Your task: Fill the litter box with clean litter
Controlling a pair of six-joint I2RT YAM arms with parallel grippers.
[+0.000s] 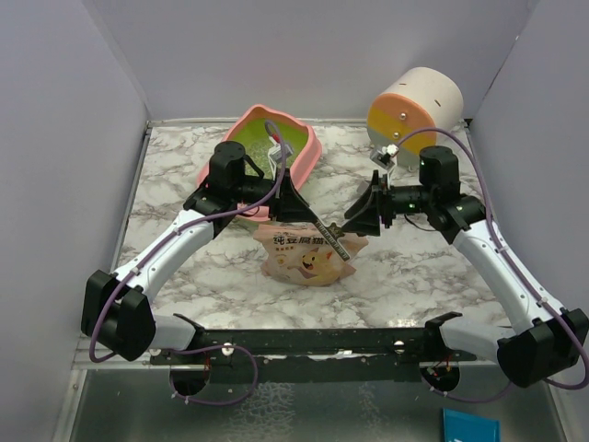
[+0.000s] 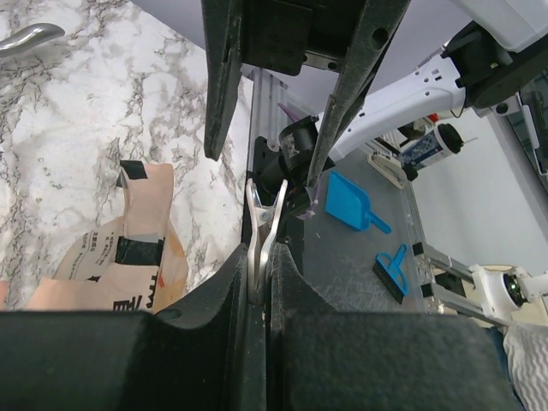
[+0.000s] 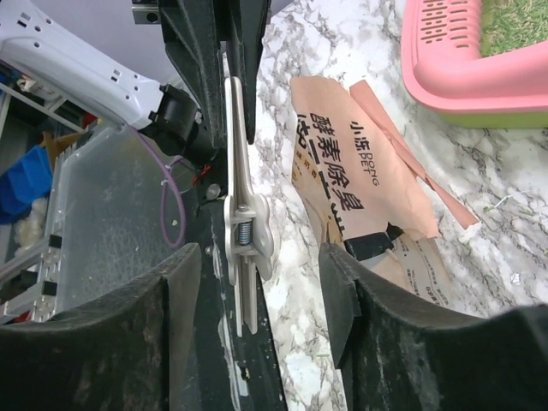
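The spring clip is held by its long jaws (image 3: 236,141) in my left gripper, so my right gripper should grab the clip's handle end (image 3: 246,300) and bring the clip's jaws onto the top of the pouch.
The pink litter box (image 1: 308,152) with its green inside stands at the back centre, its slotted lip (image 3: 445,51) showing in the right wrist view. A grainy green surface (image 3: 514,21) fills its inside; I cannot tell whether that is the clean litter. In front of it lies a beige-orange pouch (image 1: 308,256) with its top (image 3: 368,145) folded over. Above the pouch, my left gripper (image 2: 259,257) is shut on one end of a metal spring clip (image 2: 261,214). My right gripper (image 3: 261,257) stands open around the clip's other end (image 3: 242,231), its pads clear of the clip.
A round cream, orange and yellow cabinet (image 1: 414,106) stands at the back right. A metal handle (image 2: 30,36) lies on the marble. A blue dustpan (image 2: 351,201) and brush (image 2: 392,270) lie below the table's near edge. White walls close in three sides.
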